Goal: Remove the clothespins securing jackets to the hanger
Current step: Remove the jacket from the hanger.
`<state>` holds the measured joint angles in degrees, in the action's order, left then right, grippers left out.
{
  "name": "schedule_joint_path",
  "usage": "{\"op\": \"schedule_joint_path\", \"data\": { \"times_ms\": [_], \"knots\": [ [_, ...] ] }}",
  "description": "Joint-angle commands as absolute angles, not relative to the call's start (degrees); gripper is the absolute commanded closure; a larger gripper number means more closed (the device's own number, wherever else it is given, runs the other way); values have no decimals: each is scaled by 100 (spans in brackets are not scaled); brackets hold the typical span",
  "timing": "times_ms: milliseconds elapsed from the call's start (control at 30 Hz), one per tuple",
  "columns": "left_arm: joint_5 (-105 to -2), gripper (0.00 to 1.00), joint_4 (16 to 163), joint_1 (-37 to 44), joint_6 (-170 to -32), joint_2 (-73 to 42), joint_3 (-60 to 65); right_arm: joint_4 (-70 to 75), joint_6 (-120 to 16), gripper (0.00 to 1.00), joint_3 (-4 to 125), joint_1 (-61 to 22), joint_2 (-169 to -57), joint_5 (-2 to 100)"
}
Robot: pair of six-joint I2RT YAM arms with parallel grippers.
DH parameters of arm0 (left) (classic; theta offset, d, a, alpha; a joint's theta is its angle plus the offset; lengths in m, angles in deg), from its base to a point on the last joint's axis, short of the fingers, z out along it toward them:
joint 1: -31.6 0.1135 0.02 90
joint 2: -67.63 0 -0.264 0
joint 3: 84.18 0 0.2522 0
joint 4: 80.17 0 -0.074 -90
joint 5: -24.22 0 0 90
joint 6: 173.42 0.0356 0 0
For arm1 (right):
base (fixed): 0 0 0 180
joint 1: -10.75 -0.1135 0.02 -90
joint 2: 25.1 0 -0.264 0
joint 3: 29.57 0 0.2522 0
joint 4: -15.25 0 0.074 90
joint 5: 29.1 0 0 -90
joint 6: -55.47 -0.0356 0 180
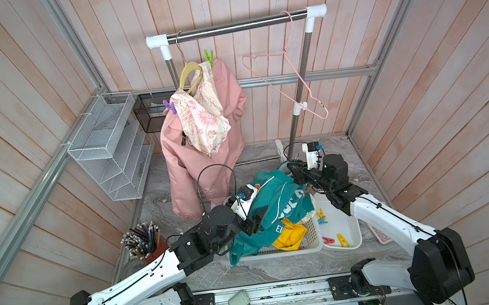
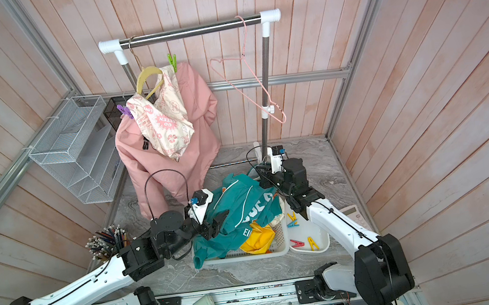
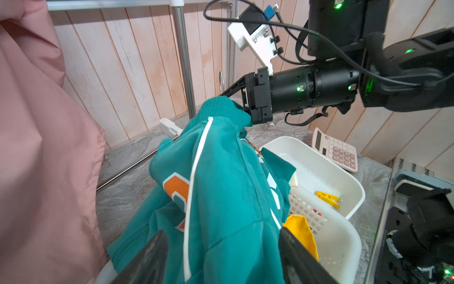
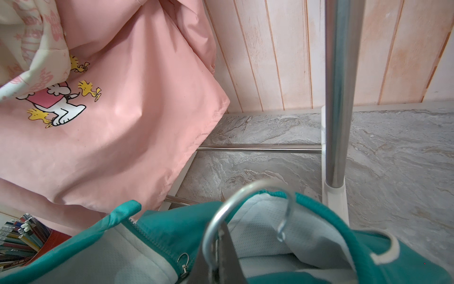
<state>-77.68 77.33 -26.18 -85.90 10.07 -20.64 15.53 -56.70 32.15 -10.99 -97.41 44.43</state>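
The teal collar [image 4: 326,213] goes around the hanger below the hanger's hook, so the robot's left gripper should first pull the teal fabric [image 3: 224,231] back and then grab the hanger's uncovered arm.
A pink jacket [image 1: 203,151] hangs from a yellow hanger [image 1: 188,72] on the rack rail. A green clothespin [image 1: 209,58] grips its top shoulder and a purple clothespin [image 1: 170,107] its lower shoulder. A teal jacket [image 1: 276,205] is draped over a white basket [image 1: 311,239], with a yellow jacket [image 1: 289,235] under it. My left gripper [image 3: 223,258] is open, its fingers standing wide on either side of the teal fabric. My right gripper [image 4: 216,248] is shut on the metal hanger hook [image 4: 221,214] that rises out of the teal collar.
A white tray [image 1: 350,225] beside the basket holds loose yellow, blue and red clothespins. An empty pink wire hanger [image 1: 290,74] hangs at the rail's right end. A pencil cup [image 1: 145,241], a wire shelf [image 1: 106,149], a rack pole [image 4: 337,98] and a calculator [image 3: 336,150] stand around.
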Motion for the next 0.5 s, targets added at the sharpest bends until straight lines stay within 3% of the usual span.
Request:
{"op": "schedule_joint_path", "data": {
  "times_ms": [0, 133, 233, 467],
  "knots": [
    [-7455, 30, 7412, -2529, -8498, 777, -1789, 1648, -5515, 100, 3498, -1147, -9769, 4584],
    [-7320, 37, 7455, -2491, -8440, 642, -1721, 1598, -5442, 100, 3519, -1192, -9752, 4630],
    [-7248, 55, 7466, -2472, -8438, 577, -1675, 1606, -5450, 100, 3499, -1188, -9752, 4689],
    [-7281, 87, 7462, -2474, -8544, 822, -1873, 1578, -5666, 100, 3544, -1088, -9835, 4726]
  ]
}}
